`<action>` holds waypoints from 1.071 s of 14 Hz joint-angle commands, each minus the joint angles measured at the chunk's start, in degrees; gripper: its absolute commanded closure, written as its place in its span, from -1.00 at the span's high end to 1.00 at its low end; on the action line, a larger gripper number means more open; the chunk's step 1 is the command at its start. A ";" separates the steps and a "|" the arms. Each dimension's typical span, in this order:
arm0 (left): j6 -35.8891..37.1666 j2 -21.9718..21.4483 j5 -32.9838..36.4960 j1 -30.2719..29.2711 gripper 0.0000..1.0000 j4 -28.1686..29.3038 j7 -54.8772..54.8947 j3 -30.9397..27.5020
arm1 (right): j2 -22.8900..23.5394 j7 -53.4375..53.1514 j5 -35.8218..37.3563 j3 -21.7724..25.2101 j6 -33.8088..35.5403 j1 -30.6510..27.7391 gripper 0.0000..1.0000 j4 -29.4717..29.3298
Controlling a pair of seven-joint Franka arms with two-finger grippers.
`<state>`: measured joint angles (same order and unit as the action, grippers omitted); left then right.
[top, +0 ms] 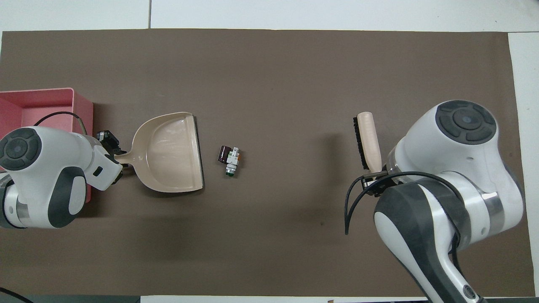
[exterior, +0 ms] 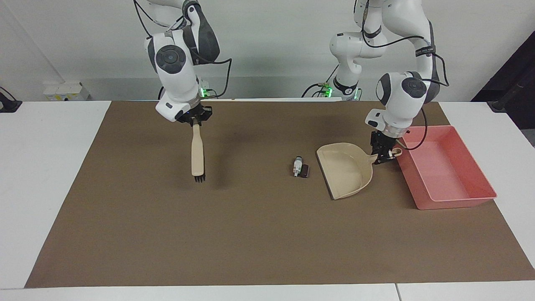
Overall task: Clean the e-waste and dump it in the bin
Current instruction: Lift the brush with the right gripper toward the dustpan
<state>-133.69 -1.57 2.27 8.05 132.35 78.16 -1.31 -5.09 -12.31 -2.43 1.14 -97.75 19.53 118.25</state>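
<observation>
I should use my left gripper to straighten the dustpan's opening [top: 198,153] close beside the e-waste before the brush sweeps, because the opening sits at a slant with a gap between it and the e-waste.
The e-waste [exterior: 300,167], a small whitish cylinder with a dark block, lies on the brown mat mid-table; it also shows in the overhead view [top: 229,159]. My left gripper [exterior: 383,155] is shut on the handle of the beige dustpan [exterior: 347,171], whose mouth faces the e-waste a short gap away. The pink bin [exterior: 453,202] stands beside the dustpan at the left arm's end. My right gripper [exterior: 195,120] is shut on the handle of a beige brush [exterior: 197,152], which hangs bristles-down over the mat, well apart from the e-waste.
The brown mat [exterior: 250,234] covers most of the white table. In the overhead view the dustpan [top: 168,153], bin [top: 46,101] and brush [top: 368,141] show; my right arm covers the mat near its own end.
</observation>
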 commanded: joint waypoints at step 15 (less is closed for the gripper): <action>12.93 6.14 18.65 10.31 -1.00 -12.99 -5.38 -0.18 | 7.90 -16.78 -10.65 0.18 -9.99 16.24 -1.00 -1.00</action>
<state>-120.32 2.94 19.32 16.76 120.83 75.26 -1.12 0.90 -27.71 -10.68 1.16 -106.09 34.97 118.16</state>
